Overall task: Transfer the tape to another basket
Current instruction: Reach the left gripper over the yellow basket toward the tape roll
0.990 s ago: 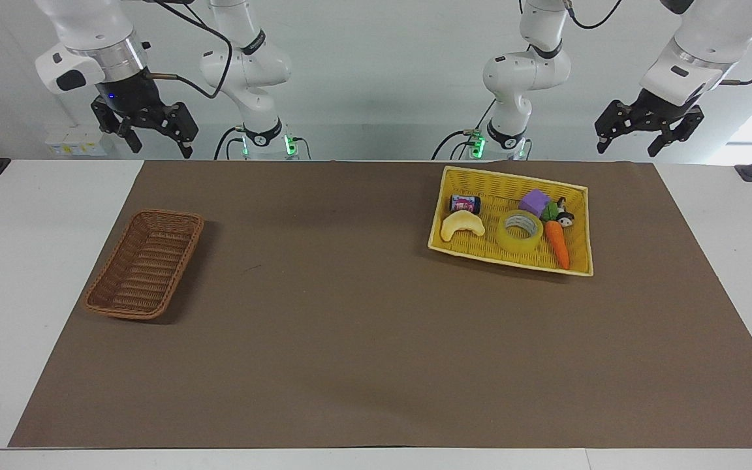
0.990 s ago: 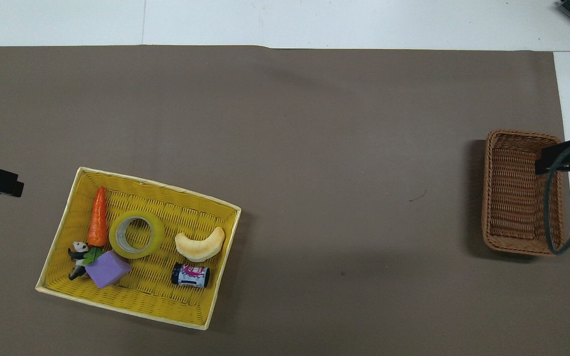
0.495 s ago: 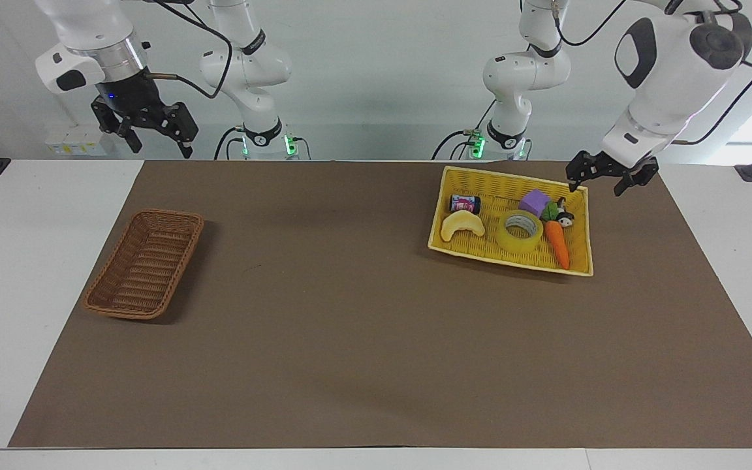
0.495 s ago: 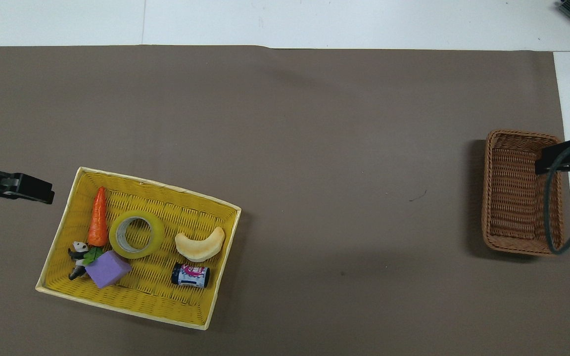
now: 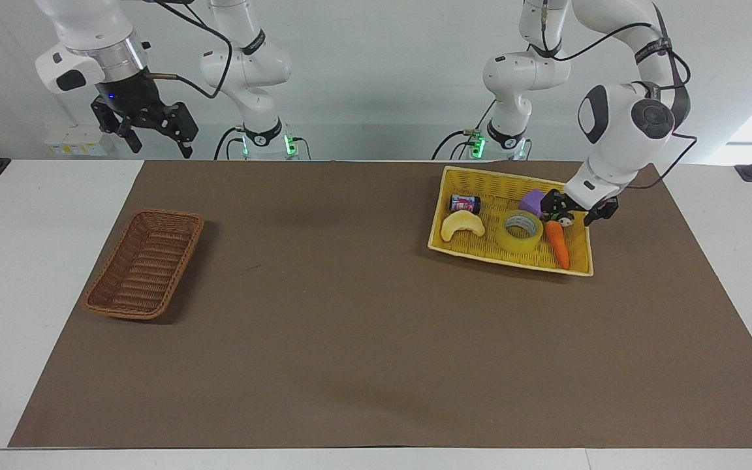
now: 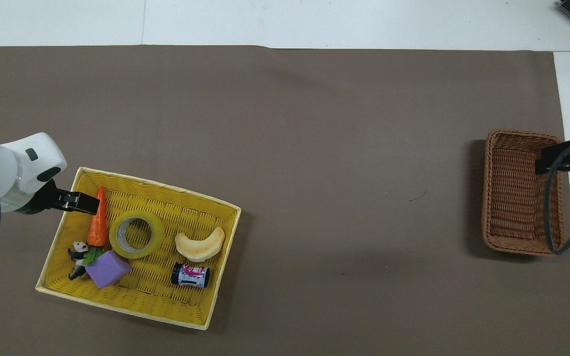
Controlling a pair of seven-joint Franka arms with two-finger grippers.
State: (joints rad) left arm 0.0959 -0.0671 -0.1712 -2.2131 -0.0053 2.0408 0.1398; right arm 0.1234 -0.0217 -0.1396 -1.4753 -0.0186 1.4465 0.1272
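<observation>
The tape's whole rim [image 6: 157, 238] shows uncovered [image 6: 114, 233] next to the carrot, so the tape will come loose right away when I lift it, and the carrot will stay behind.
The tape [image 5: 516, 245], a yellow roll with a pale core, lies flat in the yellow basket [image 5: 480, 251] toward the left arm's end; it also shows in the overhead view [image 6: 159, 235]. My left gripper [image 5: 572, 212] is open and low over that basket's end, above the carrot top and panda, beside the tape and apart from it; in the overhead view [image 6: 79, 201] it is by the carrot tip. The brown wicker basket [image 5: 144, 261] sits empty at the right arm's end [image 6: 512, 198]. My right gripper [image 5: 160, 147] waits open, high over it [image 6: 559, 159].
In the yellow basket [image 6: 156, 296] also lie an orange carrot [image 6: 98, 217], a panda figure [image 6: 78, 252], a purple block [image 6: 108, 268], a pale crescent toy [image 6: 200, 244] and a small can [image 6: 191, 275]. A brown mat [image 5: 350, 326] covers the table between the baskets.
My left arm has swung down from high up to just over the yellow basket's end by the carrot. The right arm and all objects have stayed put.
</observation>
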